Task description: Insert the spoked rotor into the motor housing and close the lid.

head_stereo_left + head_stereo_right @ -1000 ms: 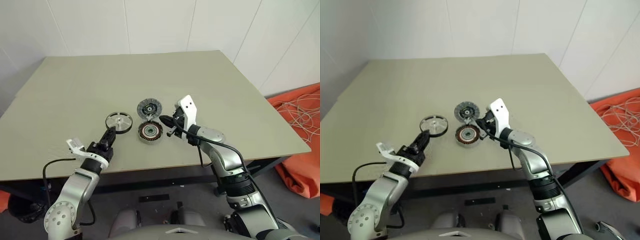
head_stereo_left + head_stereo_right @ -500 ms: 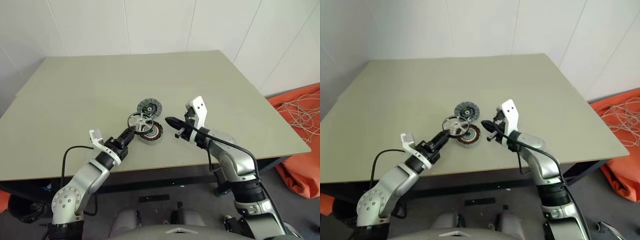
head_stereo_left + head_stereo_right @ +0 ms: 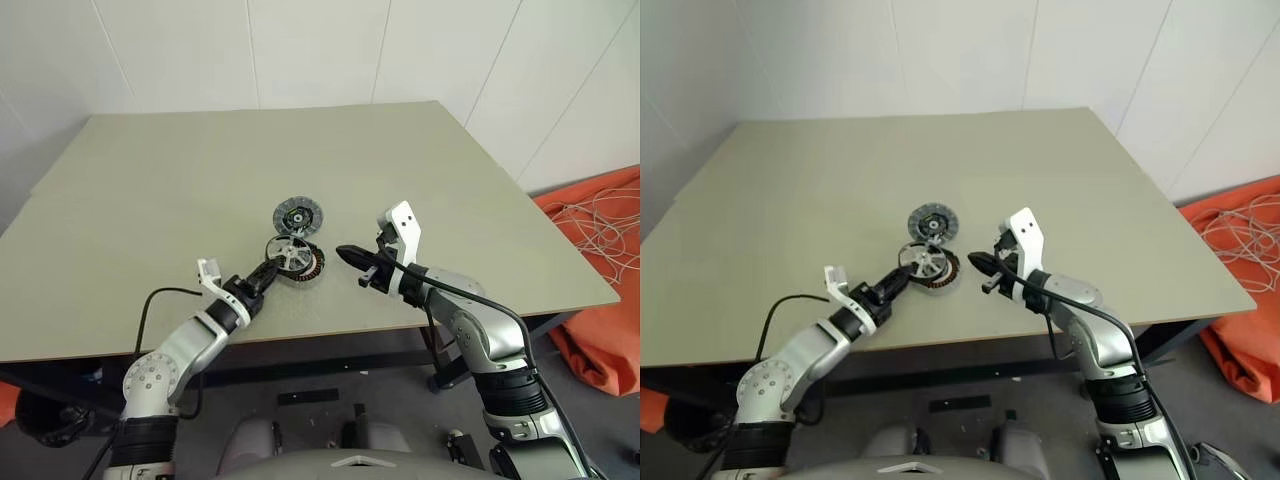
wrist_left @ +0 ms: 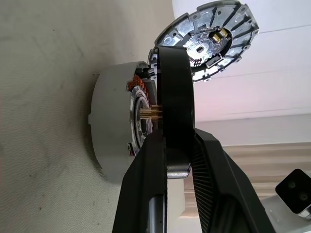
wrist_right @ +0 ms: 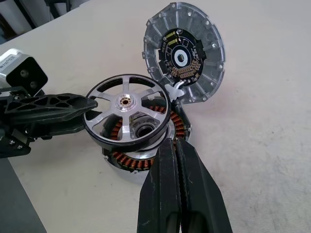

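The robot's left gripper holds the rotor's rim [image 5: 89, 121], which has to go down inside the housing, so the gripper should start the rotor's stem in, open, then push near the rotor's middle [image 5: 125, 101] with its fingers closed.
My left gripper [image 3: 268, 272] is shut on the rim of the spoked rotor [image 3: 289, 252], a dark ring with silver spokes. It holds the rotor tilted, just over the motor housing [image 3: 309, 270]. In the right wrist view the rotor [image 5: 127, 115] overlaps the housing's copper windings [image 5: 127, 160], offset to one side. In the left wrist view the rotor [image 4: 175, 87] is edge-on next to the housing [image 4: 112, 126]. The lid [image 3: 298, 216] lies just behind the housing, dark-centred face showing. My right gripper [image 3: 345, 253] is shut and holds nothing, a little to the right of the housing.
The parts sit near the front middle of a wide grey-green table [image 3: 150, 180]. Its front edge runs just in front of both wrists. On the floor at the right lies orange fabric [image 3: 600, 260] with white cable on it.
My left gripper has carried the rotor from the air left of the housing rightwards and down to just above it. My right gripper has drawn back a little to the right.
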